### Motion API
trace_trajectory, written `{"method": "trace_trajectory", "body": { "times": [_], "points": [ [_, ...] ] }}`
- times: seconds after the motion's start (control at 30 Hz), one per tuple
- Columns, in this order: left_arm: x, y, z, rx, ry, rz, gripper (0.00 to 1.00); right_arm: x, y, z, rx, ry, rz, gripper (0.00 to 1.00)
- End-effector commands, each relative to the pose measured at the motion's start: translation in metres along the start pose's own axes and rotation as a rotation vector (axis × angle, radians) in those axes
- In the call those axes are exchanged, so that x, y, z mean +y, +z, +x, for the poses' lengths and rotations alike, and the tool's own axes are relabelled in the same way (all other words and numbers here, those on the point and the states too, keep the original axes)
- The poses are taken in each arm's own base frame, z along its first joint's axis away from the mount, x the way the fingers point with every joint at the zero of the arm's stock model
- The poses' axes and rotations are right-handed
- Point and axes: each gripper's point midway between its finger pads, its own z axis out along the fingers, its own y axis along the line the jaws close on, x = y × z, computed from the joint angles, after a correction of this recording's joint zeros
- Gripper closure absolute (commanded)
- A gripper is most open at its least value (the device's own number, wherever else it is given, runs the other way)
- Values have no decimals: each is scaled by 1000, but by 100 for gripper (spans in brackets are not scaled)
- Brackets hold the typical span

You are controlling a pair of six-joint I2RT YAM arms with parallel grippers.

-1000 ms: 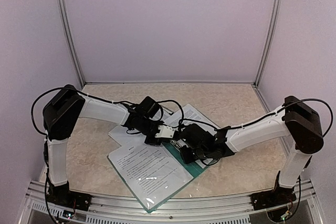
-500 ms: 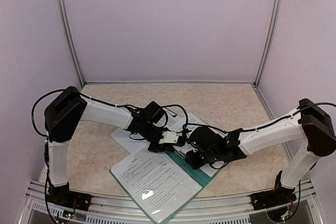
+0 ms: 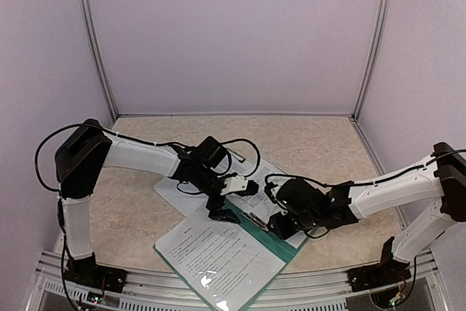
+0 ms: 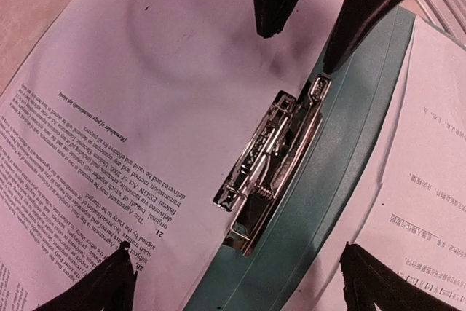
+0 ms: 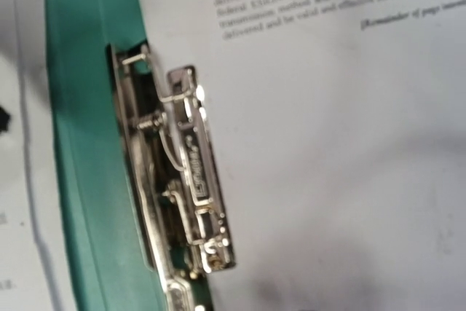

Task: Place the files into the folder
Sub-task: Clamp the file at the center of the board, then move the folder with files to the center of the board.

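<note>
The teal folder is lying crooked and its corner is over the metal rail [image 3: 234, 302], so the robot should turn the folder straight before the grippers move to its outer edges [image 3: 178, 269].
The teal folder [image 3: 266, 235] lies open near the table's front edge. A printed white sheet of the files [image 3: 211, 249] rests on its left leaf. In the left wrist view the silver clip [image 4: 273, 162] at the spine lies flat over that sheet's [image 4: 145, 100] edge. More sheets [image 3: 271, 167] lie under the arms and on the right leaf [image 4: 429, 180]. My left gripper [image 4: 240, 264] hangs open just above the clip, one finger on each side. My right gripper [image 4: 298, 49] faces it with fingers apart, one tip at the clip's far end. The right wrist view shows the clip [image 5: 191, 180], folder [image 5: 80, 151] and sheet [image 5: 328, 136] close up, but none of its own fingers.
The marbled table top [image 3: 320, 143] is walled in by white panels at the back and sides. A metal rail [image 3: 145, 285] runs along the near edge, and the folder's corner overhangs it. Black cables loop over both arms.
The left gripper has opened wide above the clip. The right gripper's fingers have parted and its arm has drawn back further right and toward the front. The folder has shifted slightly.
</note>
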Motion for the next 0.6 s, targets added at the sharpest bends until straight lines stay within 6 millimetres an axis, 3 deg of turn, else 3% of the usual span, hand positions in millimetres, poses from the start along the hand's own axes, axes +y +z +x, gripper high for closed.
{"method": "trace_trajectory", "body": {
  "times": [0.0,0.27,0.4,0.57],
  "points": [
    [13,-30,-27,-59,-29,-62,1,-10,-10,-5,-25,8,25,63],
    [25,-89,-49,-71,-315,-278,1,-1,-7,-5,7,-97,-30,53],
    [20,-128,-33,-13,-617,-441,1,4,1,-6,35,-165,-31,45],
    [-4,-171,-12,-13,-879,-562,1,12,23,-7,90,-239,-25,43]
  ]
}}
